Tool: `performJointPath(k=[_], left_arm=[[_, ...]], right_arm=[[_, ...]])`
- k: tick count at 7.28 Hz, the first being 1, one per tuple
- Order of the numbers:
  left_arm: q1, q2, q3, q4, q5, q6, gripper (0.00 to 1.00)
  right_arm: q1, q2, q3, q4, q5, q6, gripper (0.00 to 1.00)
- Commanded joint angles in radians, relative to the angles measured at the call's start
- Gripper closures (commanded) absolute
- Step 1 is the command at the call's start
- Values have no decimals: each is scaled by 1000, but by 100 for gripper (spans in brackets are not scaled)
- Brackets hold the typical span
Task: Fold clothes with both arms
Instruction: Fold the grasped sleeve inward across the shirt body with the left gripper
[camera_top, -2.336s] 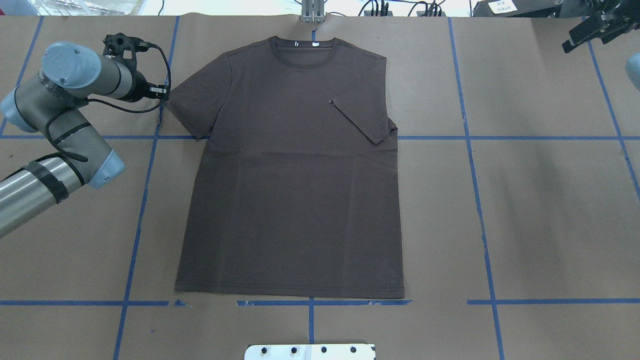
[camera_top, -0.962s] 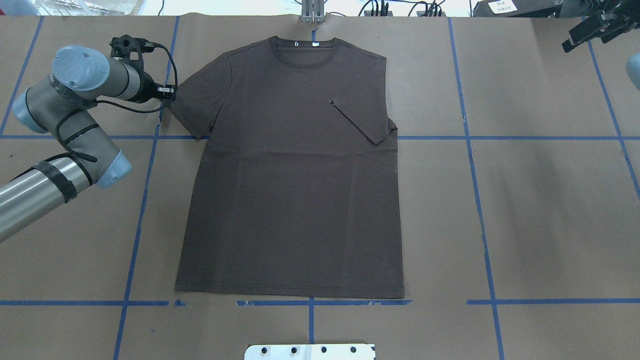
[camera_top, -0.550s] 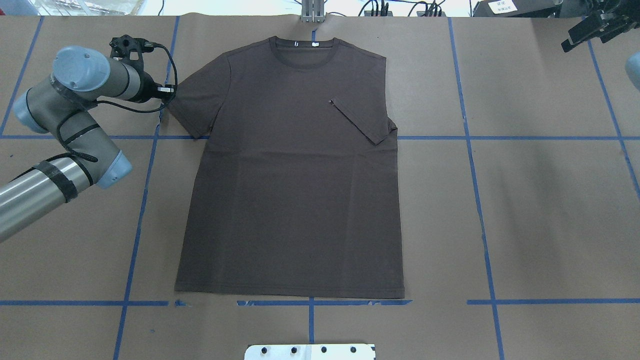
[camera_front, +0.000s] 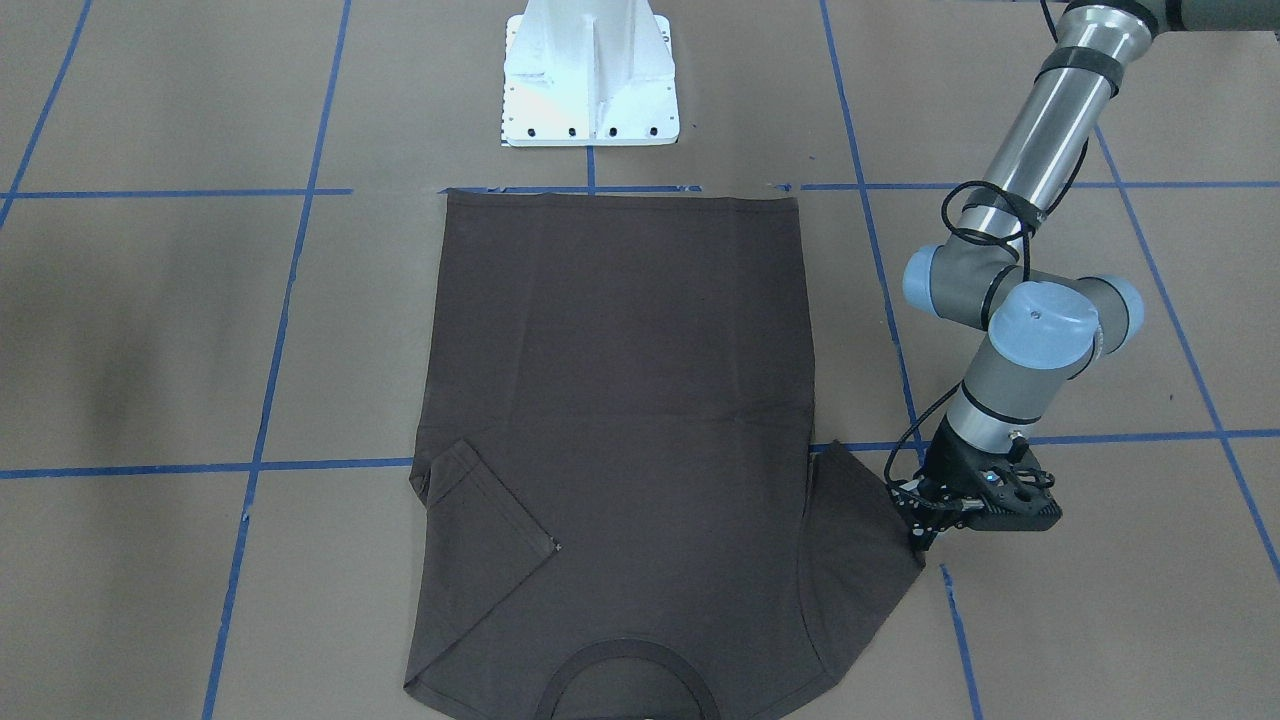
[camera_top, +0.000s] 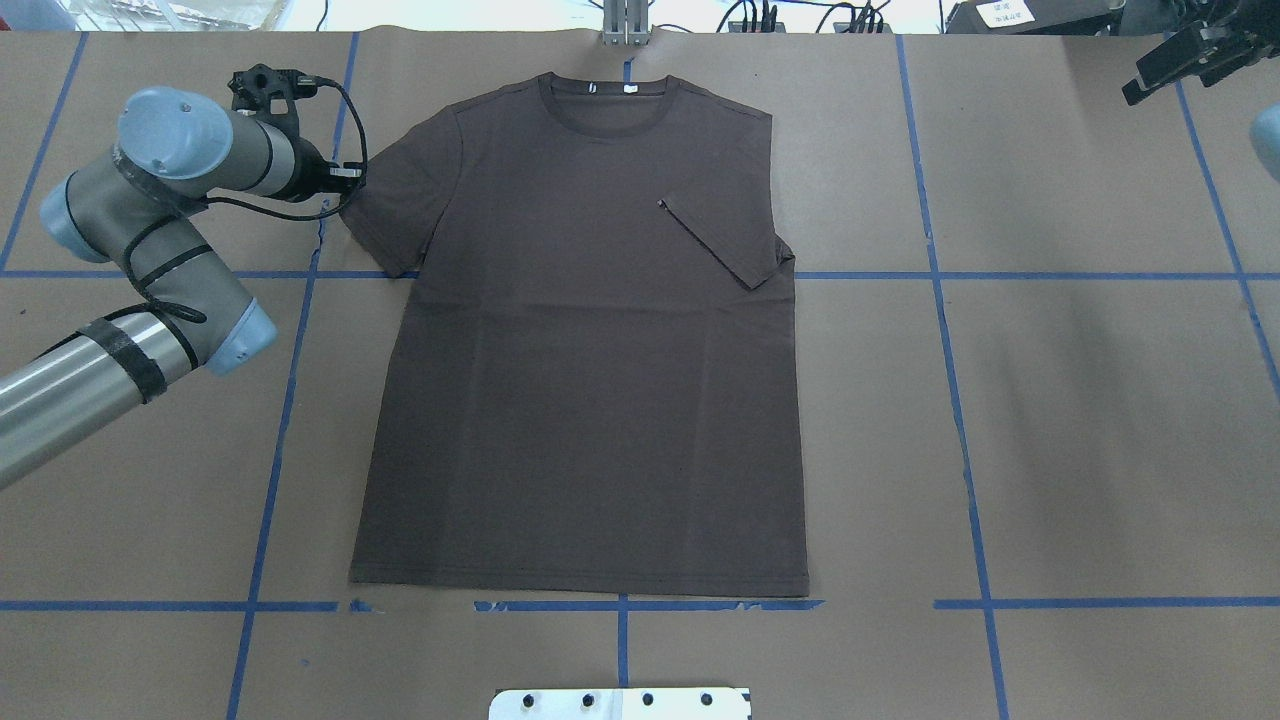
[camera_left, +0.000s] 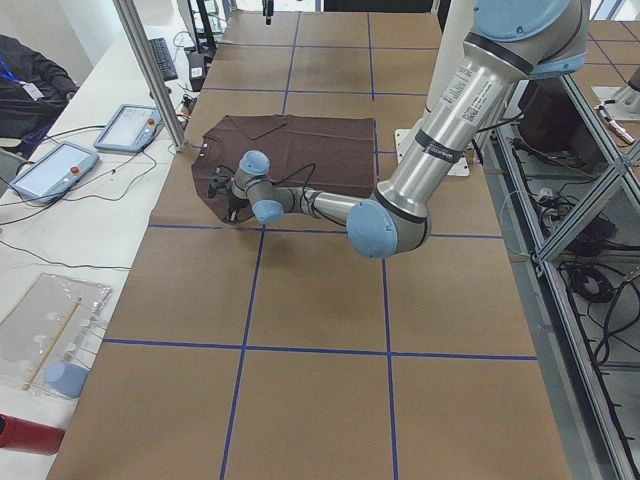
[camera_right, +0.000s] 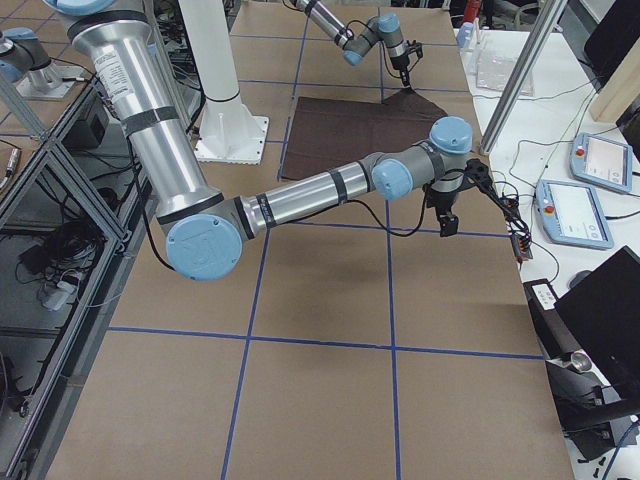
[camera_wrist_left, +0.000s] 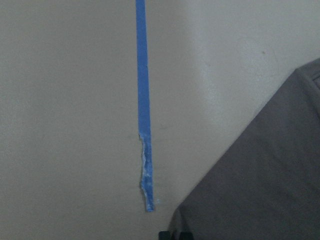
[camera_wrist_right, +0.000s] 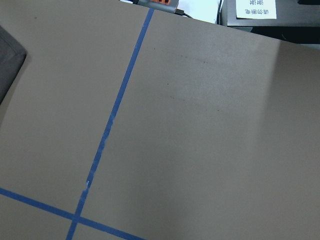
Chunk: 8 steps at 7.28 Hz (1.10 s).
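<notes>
I keep bringing the sleeve inward until it mirrors the folded sleeve, as my left gripper holds the spread sleeve's outer edge beside the open chest.
The dark brown T-shirt lies flat and face up on the brown paper, collar at the far edge. One sleeve is folded in over the chest; the other spreads out flat. My left gripper sits at that spread sleeve's outer edge and appears shut on it. The left wrist view shows the sleeve with dark fingertips at its corner. My right gripper hangs over the far right of the table, well away from the shirt; its jaws do not show clearly.
Blue tape lines grid the paper. The white pedestal stands just behind the shirt's hem. An aluminium post rises beyond the collar. Pendants and cables lie on the side bench past the far edge.
The left arm has crept to the right toward the shirt, and the spread sleeve's outer edge has shifted a little inward with it. The right arm has barely moved.
</notes>
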Motion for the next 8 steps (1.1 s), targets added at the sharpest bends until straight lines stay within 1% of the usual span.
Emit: performJointPath(k=[1, 2, 4, 5, 6, 7, 8], left_arm=[[17, -44, -61, 82, -3, -21, 100], [35, -114, -77, 210, -3, -51, 100], [84, -203, -70, 286, 0, -139, 100], [109, -228, -68, 335, 3, -143, 100], [112, -239, -65, 337, 3, -157, 100], [117, -246, -46, 337, 4, -148, 86], [130, -259, -26, 337, 4, -69, 1]], right_arm=[[0, -1, 3, 3, -2, 3, 0], [0, -3, 4, 3, -2, 5, 0], [0, -8, 9, 5, 0, 10, 0], [0, -9, 12, 5, 3, 14, 0], [0, -11, 12, 6, 2, 14, 0], [0, -11, 12, 6, 2, 14, 0], [0, -11, 12, 8, 2, 14, 0]])
